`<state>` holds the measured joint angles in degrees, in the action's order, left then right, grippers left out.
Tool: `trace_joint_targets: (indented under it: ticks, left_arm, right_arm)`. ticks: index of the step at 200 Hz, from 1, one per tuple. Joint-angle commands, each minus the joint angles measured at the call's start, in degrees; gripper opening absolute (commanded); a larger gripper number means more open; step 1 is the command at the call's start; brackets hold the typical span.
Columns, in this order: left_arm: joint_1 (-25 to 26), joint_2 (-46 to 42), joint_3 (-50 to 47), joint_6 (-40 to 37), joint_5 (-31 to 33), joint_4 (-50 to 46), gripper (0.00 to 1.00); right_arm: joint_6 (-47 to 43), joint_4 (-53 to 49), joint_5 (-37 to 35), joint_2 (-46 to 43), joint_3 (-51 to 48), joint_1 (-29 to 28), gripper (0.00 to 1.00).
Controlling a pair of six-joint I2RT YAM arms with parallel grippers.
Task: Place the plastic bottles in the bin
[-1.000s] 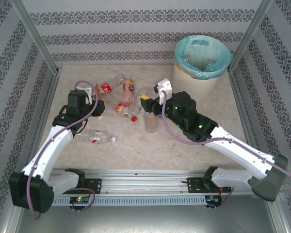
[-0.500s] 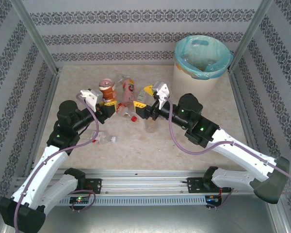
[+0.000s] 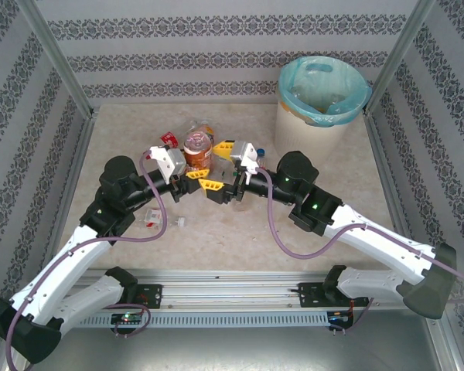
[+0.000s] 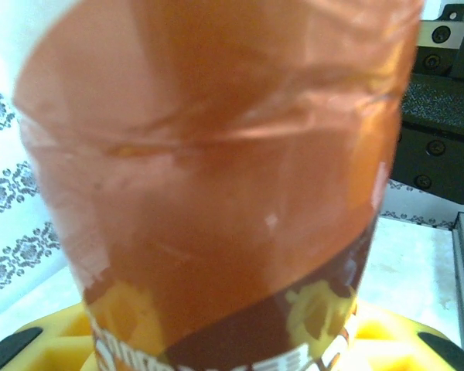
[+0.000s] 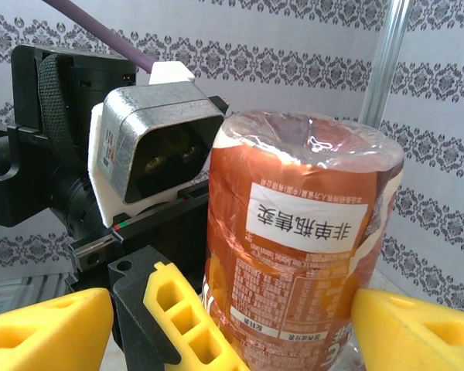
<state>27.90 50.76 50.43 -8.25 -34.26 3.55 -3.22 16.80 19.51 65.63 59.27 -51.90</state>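
Note:
My left gripper is holding the orange-labelled bottle far from the bin, so my right gripper should grip the bottle first. My left gripper should then open and move away.
An orange-labelled plastic bottle hangs above the table's middle with my left gripper shut on it. In the left wrist view this bottle stands right before the lens. My right gripper is open around the same bottle: one yellow finger sits against its side, the other stands off. The left gripper's ribbed finger presses the bottle. More bottles lie on the table: a red-labelled one, a clear one and another by the left arm. The bin stands at the back right.
The bin's turquoise liner folds over its rim. Patterned walls and metal posts close in the table on three sides. The left wrist camera housing is close in front of the right gripper. Bare tabletop lies between the arms' bases and the grippers.
The left arm lifted the orange-labelled bottle off the pile and swung it toward the centre. The right gripper moved left and opened wider around that bottle.

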Motion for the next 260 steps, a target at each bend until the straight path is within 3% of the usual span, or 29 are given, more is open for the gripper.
trace_joint_targets:
  ticks: [1, 72, 121, 158, 164, 181, 189, 215, 260]
  left_arm:
    - [2.7, 0.3, 2.3, -3.7, -3.4, 3.4, 0.25]
    - [5.5, 1.8, 2.6, -4.6, -2.2, 4.8, 0.24]
    - [5.9, 2.2, 2.0, -5.1, -0.5, 5.4, 0.25]
    - [6.1, 2.2, 1.5, -4.7, 0.6, 6.8, 0.29]
    - [6.1, 2.1, 1.4, -4.4, 1.1, 7.2, 0.33]
    - [6.1, 1.3, 0.2, -2.8, 3.9, 10.5, 0.64]
    - [6.1, 0.7, -1.0, -1.5, 5.6, 13.4, 0.71]
    - [6.1, -1.0, -4.0, 0.8, 9.3, 21.0, 0.85]
    - [6.1, -2.8, -5.1, 1.7, 15.6, 21.9, 0.88]
  right_arm:
    - [0.7, 3.2, 0.6, 0.6, 1.9, -0.8, 0.83]
    - [4.9, 5.2, -6.8, 1.0, 2.1, -1.0, 0.82]
    - [4.3, 4.9, -8.2, 0.0, 1.6, -1.0, 0.72]
    - [4.5, 3.9, -8.2, -0.4, 1.4, -1.0, 0.56]
    - [4.6, 3.9, -8.2, -0.5, 1.4, -1.0, 0.55]
    - [4.4, 3.9, -9.0, -0.9, 1.4, -1.0, 0.53]
    - [4.1, 3.9, -9.7, -1.2, 1.3, -1.0, 0.52]
    - [2.9, 3.6, -13.0, -2.5, 1.0, -1.0, 0.51]
    - [-6.7, -3.7, -23.0, -4.4, 4.7, 0.0, 0.5]
